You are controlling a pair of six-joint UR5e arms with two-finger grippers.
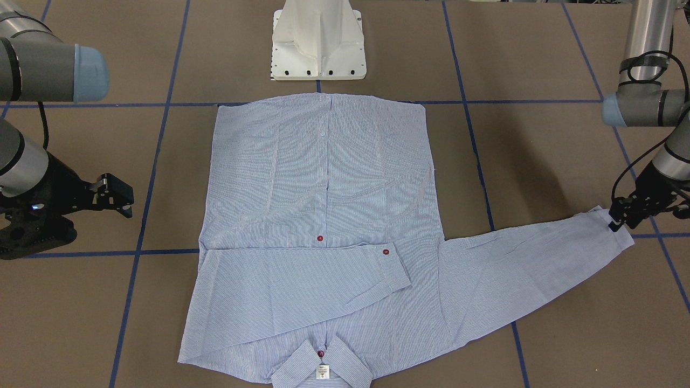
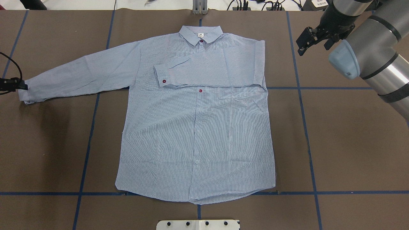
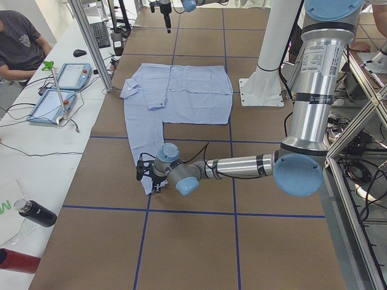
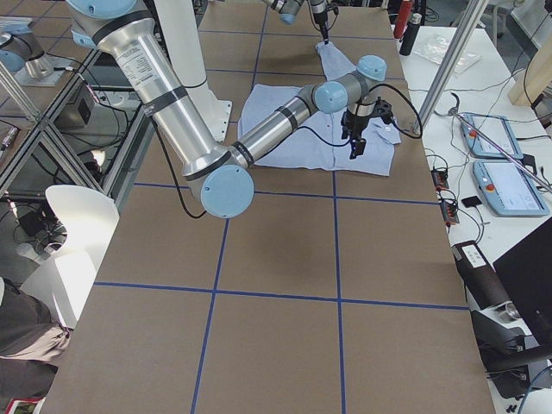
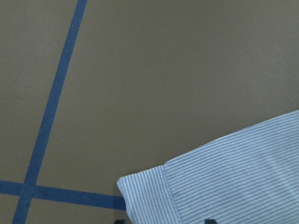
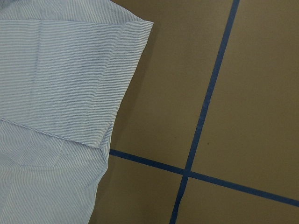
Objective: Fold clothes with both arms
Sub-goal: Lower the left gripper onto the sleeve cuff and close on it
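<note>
The outstretched cuff [image 1: 615, 234] will bring up a hidden button when I fold it across, because the folded sleeve's cuff shows a dark red button [image 1: 386, 251].
The light blue-and-white striped shirt [image 2: 198, 134] lies flat and front up on the brown table, collar [image 2: 200, 32] at the far edge. One sleeve is folded across the chest, its cuff [image 2: 160, 77] with a dark red button. The other sleeve [image 2: 80, 75] stretches out to my left. My left gripper [image 2: 16, 84] is at that sleeve's cuff [image 5: 154, 196]. In the left wrist view its two fingertips show apart with the cuff between them, so it is part open. My right gripper [image 2: 311, 36] is open and empty, hovering off the shirt's folded-sleeve shoulder [image 6: 60, 93].
The white pedestal base [image 1: 318, 43] stands just behind the shirt's hem. Blue tape lines [image 2: 306, 127] cross the brown tabletop. In the exterior left view a side bench holds tablets [image 3: 51, 106] and a dark bottle [image 3: 36, 212], and a person [image 3: 21, 45] sits there.
</note>
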